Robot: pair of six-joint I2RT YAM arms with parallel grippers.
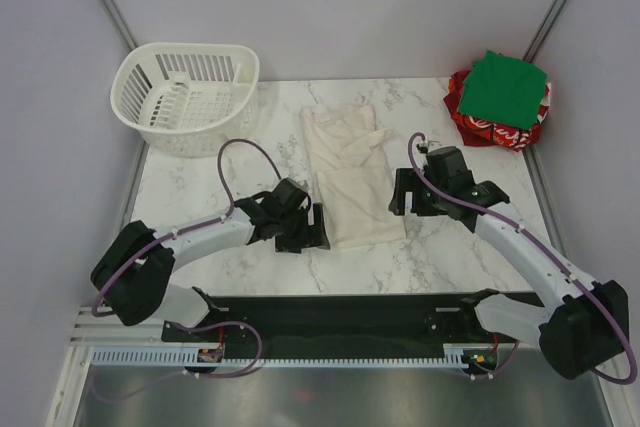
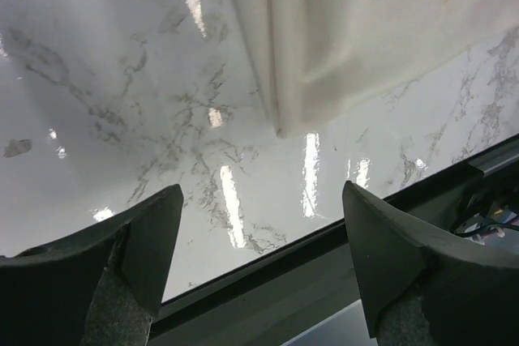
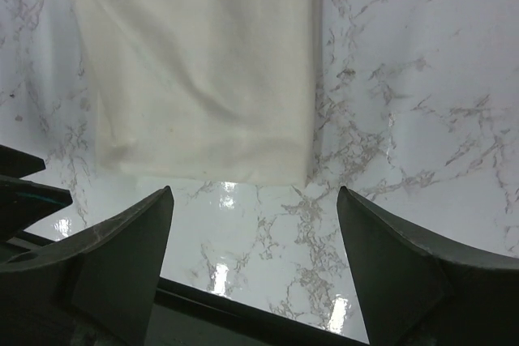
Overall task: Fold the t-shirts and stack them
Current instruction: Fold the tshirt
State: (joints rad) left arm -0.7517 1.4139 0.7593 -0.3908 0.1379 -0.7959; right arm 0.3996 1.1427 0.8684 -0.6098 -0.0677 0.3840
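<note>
My gripper is about to fold the cream t-shirt's near end (image 1: 368,231) over, and a small flap (image 1: 379,136) pokes past the t-shirt's side, so it will still stick out beneath.
A cream t-shirt (image 1: 350,172) lies folded into a long strip on the middle of the marble table. It also shows in the left wrist view (image 2: 357,30) and the right wrist view (image 3: 203,62). My left gripper (image 1: 308,227) is open and empty beside the strip's near left corner. My right gripper (image 1: 403,192) is open and empty beside its right edge. A folded green t-shirt (image 1: 503,87) rests on a red t-shirt with white lettering (image 1: 490,129) at the far right corner.
A white slotted plastic basket (image 1: 185,97) stands at the far left corner. The table's near edge and a black rail (image 1: 340,317) lie just in front of both grippers. Grey walls close in the sides and back.
</note>
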